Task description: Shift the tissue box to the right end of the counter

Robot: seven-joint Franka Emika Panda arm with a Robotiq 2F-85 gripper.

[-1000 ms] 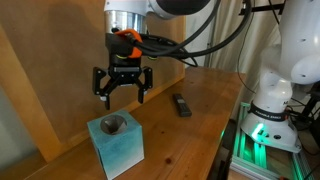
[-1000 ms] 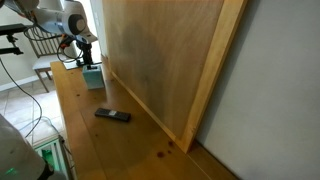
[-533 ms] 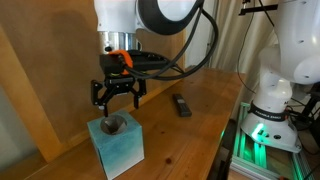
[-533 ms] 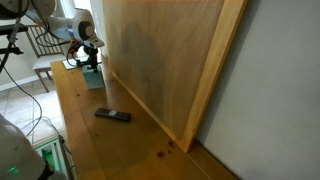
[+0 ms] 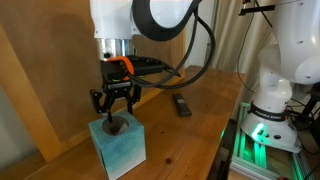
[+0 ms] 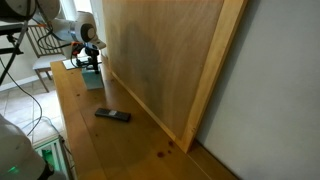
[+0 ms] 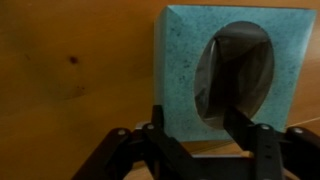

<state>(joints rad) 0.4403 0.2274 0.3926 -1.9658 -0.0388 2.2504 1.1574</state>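
My gripper is at the tissue box's corner (image 7: 168,127), with one finger at the oval opening (image 7: 246,72) and one outside. I should therefore close it on the side of the box between them before lifting.
The light teal tissue box (image 5: 120,147) stands on the wooden counter (image 5: 190,140) near the panel wall, its dark oval opening facing up. It also shows in the other exterior view (image 6: 92,79) at the far end of the counter (image 6: 110,150). My gripper (image 5: 113,110) hangs straight over the box top, open, with its fingertips at the level of the opening. In the wrist view the box (image 7: 180,60) fills the upper right. My gripper (image 7: 200,128) has one finger just outside the box's corner and one over the oval opening. Nothing is held.
A small flat black remote (image 5: 181,105) lies on the counter beyond the box, also seen in an exterior view (image 6: 112,115). The tall brown panel wall (image 6: 160,60) runs along the counter's back. A white robot base with green lights (image 5: 265,125) stands beside the counter.
My gripper has come down and shifted over the box, from well above it to just at its top. The box and remote have not moved.
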